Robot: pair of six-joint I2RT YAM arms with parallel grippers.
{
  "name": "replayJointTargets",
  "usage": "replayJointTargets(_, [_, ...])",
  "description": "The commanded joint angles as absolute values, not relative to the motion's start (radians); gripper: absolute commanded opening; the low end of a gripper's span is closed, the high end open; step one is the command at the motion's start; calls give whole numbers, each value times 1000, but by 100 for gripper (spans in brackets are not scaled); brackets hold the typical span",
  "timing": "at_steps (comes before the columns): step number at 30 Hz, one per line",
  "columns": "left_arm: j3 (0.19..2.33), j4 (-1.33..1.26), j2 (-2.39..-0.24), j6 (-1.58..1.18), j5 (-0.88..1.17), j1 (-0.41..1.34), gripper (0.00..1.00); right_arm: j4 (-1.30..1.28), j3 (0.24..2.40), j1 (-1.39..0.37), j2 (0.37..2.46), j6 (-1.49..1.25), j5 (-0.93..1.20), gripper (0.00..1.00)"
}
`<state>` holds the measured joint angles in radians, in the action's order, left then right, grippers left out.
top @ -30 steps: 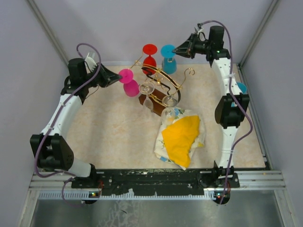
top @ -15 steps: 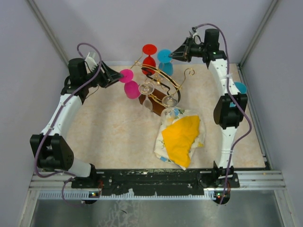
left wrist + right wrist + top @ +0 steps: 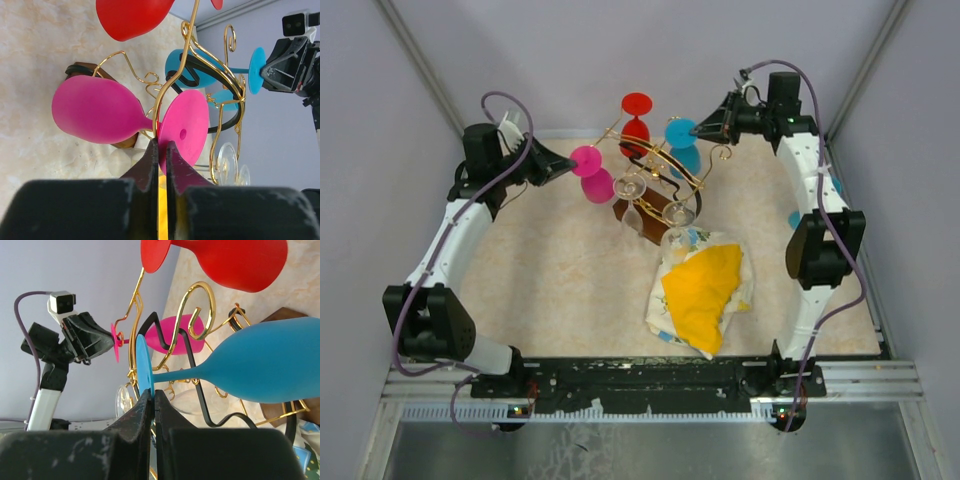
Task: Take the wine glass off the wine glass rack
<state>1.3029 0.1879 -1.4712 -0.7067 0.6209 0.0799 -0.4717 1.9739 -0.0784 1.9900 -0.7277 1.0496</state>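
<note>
The pink wine glass's foot [image 3: 186,126] lies slanted across my left gripper's fingers, so next I open them and grip its rim [image 3: 191,162] edge-on before pulling the stem off the rack.
The gold wire wine glass rack [image 3: 660,168] stands on its dark brown base [image 3: 82,69] at the table's back middle. My left gripper [image 3: 563,164] is shut on the foot rim of the pink wine glass [image 3: 95,117], which hangs at the rack's left end. My right gripper [image 3: 708,127] is shut on the foot of the blue wine glass [image 3: 260,365], whose stem lies among the rack's wires. A red glass [image 3: 637,122] hangs at the back. Two clear glasses [image 3: 630,187] hang on the near arms.
A crumpled yellow and white cloth [image 3: 703,290] lies on the table just in front of the rack. The enclosure's grey walls stand close behind and beside both arms.
My right gripper has carried the blue glass nearer and slightly right, in among the rack's wires, and the right elbow swung right. The left arm and pink glass have not moved.
</note>
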Motion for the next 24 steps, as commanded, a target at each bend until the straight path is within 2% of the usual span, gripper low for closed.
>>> replayJointTargets(1, [1293,158,-1435,-704,650,85,0,-435,1968,-62,1908,-715,1076,3])
replayJointTargets(24, [1294,86,-1390,-846,668,78,0,-360,1884,-19,1854,-752,1094,4])
